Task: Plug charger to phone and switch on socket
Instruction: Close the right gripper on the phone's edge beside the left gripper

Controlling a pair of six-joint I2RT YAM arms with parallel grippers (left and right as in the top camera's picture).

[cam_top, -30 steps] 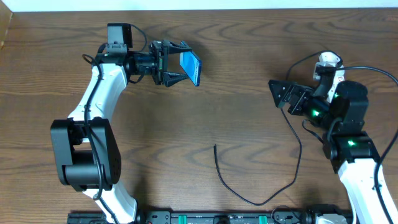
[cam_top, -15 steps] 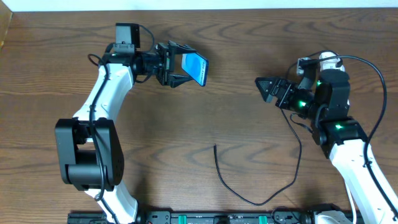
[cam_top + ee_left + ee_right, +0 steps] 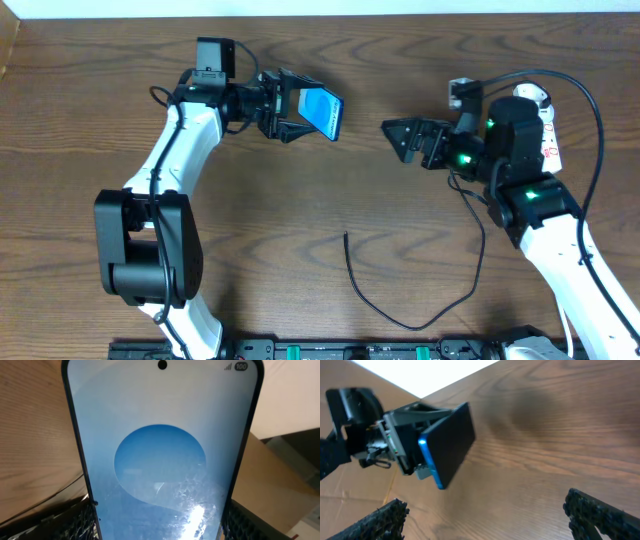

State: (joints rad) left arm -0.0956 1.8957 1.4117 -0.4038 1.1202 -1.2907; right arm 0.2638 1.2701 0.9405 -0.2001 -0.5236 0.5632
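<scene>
My right gripper is moving toward the phone (image 3: 319, 108), fingers open, and should continue until they straddle its top end (image 3: 336, 121), as that end juts free of my left gripper.
The phone (image 3: 323, 112), blue screen lit, is held off the table on its edge by my left gripper (image 3: 299, 105), whose jaws are shut on its two long sides. In the left wrist view the phone (image 3: 160, 455) fills the frame between the fingers (image 3: 75, 525). My right gripper (image 3: 398, 140) is open and empty, a short way right of the phone and pointing at it. The right wrist view shows the phone (image 3: 448, 450) ahead, above the open gripper (image 3: 487, 520). The charger cable (image 3: 400, 322) lies looped on the table, its plug tip (image 3: 346, 236) free. The socket (image 3: 549, 128) lies far right, partly behind the right arm.
The charger's white adapter end (image 3: 460, 93) shows above the right wrist. The robot bases and a black rail (image 3: 330, 350) line the front edge. Bare wooden table (image 3: 80, 120) lies left and between the arms.
The left arm has carried the phone to the right. The right gripper has swung left toward the phone and stays open.
</scene>
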